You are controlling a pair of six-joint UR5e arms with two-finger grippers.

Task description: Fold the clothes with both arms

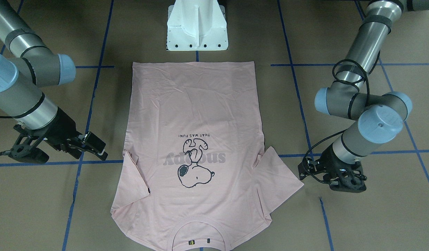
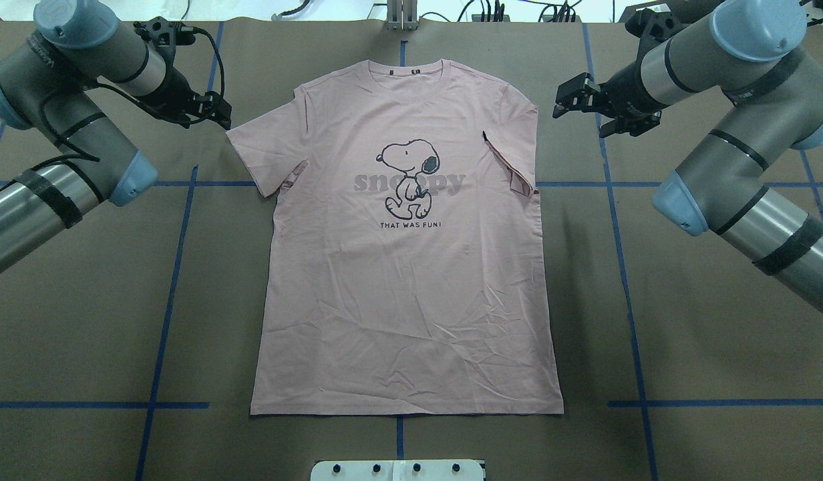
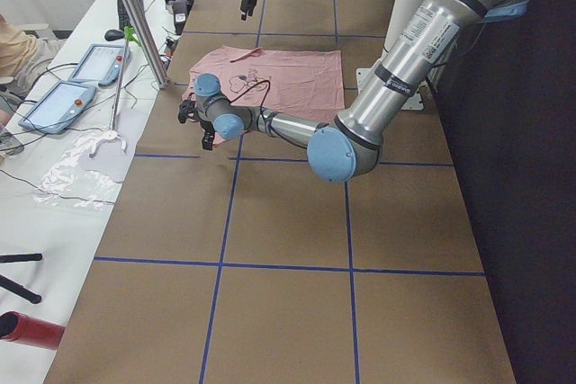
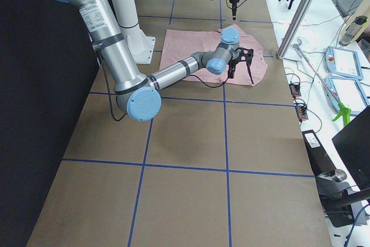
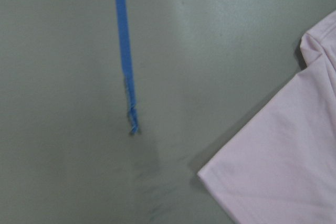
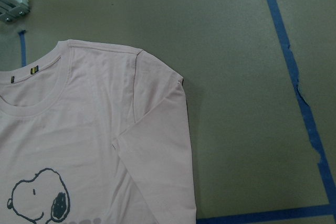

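Observation:
The hem (image 1: 194,63) is lying flat and loose, so the T-shirt's lower half (image 1: 195,98) will fold over the Snoopy print when I bring it toward the collar.
The pale pink Snoopy T-shirt (image 2: 411,280) lies flat and print up on the brown table, with its collar (image 2: 405,73) at the far side from the robot. Its left sleeve (image 2: 258,147) is spread outward. Its right sleeve (image 2: 508,164) is folded in over the body. My left gripper (image 2: 219,112) is open and empty just beside the left sleeve's outer corner; in the front view it is low over the table (image 1: 302,170). My right gripper (image 2: 562,103) is open and empty, a short way off the right shoulder (image 1: 101,150). The left wrist view shows the sleeve corner (image 5: 283,171).
The white pedestal base (image 1: 197,28) stands at the shirt's hem side. Blue tape lines (image 2: 168,294) grid the brown table cover. A metal pole (image 3: 135,15) and tablets (image 3: 54,105) are on the white side table beyond the collar end.

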